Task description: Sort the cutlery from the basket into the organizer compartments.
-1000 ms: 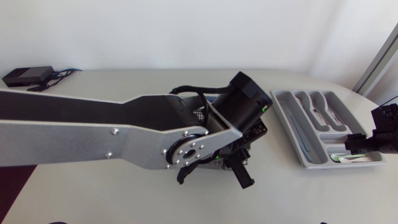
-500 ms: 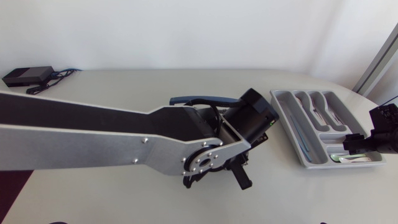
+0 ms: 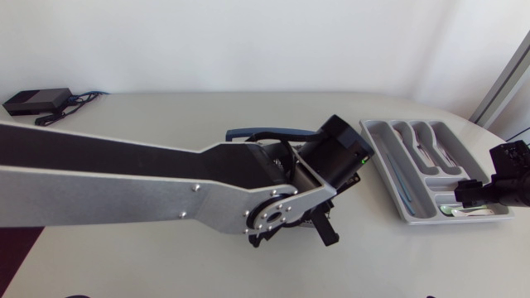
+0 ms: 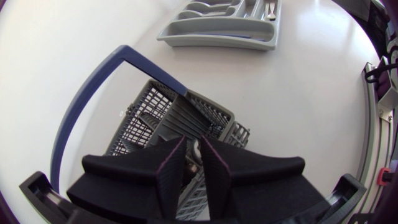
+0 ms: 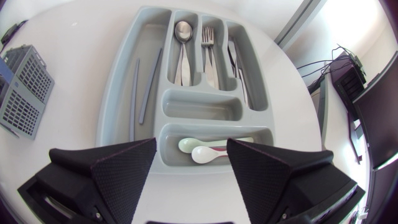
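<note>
The small green spoon [image 3: 448, 210] lies low along the near compartment of the organizer, so the spoon that the robot lowers will come to rest over it and cover most of it.
The grey mesh cutlery basket [image 4: 155, 115] with a blue handle [image 3: 269, 131] stands mid-table, mostly hidden under my left arm in the head view. My left gripper [image 4: 193, 146] hangs over its inner pockets, fingers [image 4: 171, 177] nearly together. A pale sliver shows in the narrow gap; I cannot tell what it is or whether it is held. The grey organizer [image 5: 118, 81] lies to the right, holding a spoon [image 5: 183, 37], a fork [image 5: 209, 46], knives, two thin sticks [image 5: 142, 93] and two small spoons [image 5: 208, 149]. My right gripper [image 5: 191, 149] hovers open above the organizer's near end.
The organizer [image 3: 396, 178] sits close to the table's right edge. A black box with cables [image 3: 35, 101] rests at the far left corner. My left arm [image 3: 124, 186] spans the table's left half. Bare tabletop lies between basket and organizer.
My left arm has shifted slightly to the right over the basket, uncovering more of the blue handle. My right gripper has barely shifted beside the organizer.
</note>
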Action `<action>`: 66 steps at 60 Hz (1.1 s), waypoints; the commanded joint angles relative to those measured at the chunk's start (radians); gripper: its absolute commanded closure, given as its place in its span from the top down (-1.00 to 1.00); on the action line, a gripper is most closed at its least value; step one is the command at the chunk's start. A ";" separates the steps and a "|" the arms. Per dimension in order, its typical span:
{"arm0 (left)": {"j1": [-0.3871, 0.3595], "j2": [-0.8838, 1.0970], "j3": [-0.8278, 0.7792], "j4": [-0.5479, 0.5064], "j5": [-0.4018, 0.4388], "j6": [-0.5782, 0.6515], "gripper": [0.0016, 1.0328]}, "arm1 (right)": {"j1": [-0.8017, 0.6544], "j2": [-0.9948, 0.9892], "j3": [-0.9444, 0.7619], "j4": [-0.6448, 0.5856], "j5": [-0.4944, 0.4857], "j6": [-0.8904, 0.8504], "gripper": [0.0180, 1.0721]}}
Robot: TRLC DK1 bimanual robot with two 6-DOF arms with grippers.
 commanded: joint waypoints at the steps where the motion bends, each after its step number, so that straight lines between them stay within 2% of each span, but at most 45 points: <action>1: -0.007 0.035 0.009 0.007 -0.011 0.023 -0.63 | 0.004 0.000 -0.025 0.018 -0.008 0.004 0.55; 24: -0.008 0.063 0.013 0.007 -0.025 0.038 -0.70 | -0.010 0.005 -0.041 0.032 -0.026 -0.009 0.55; 33: -0.010 0.064 0.016 0.007 -0.035 0.044 -0.93 | -0.008 -0.002 -0.042 0.032 -0.028 -0.009 0.55; 66: -0.034 -0.009 0.059 -0.008 -0.052 0.167 -0.93 | 0.004 -0.003 -0.059 0.033 -0.023 -0.013 0.55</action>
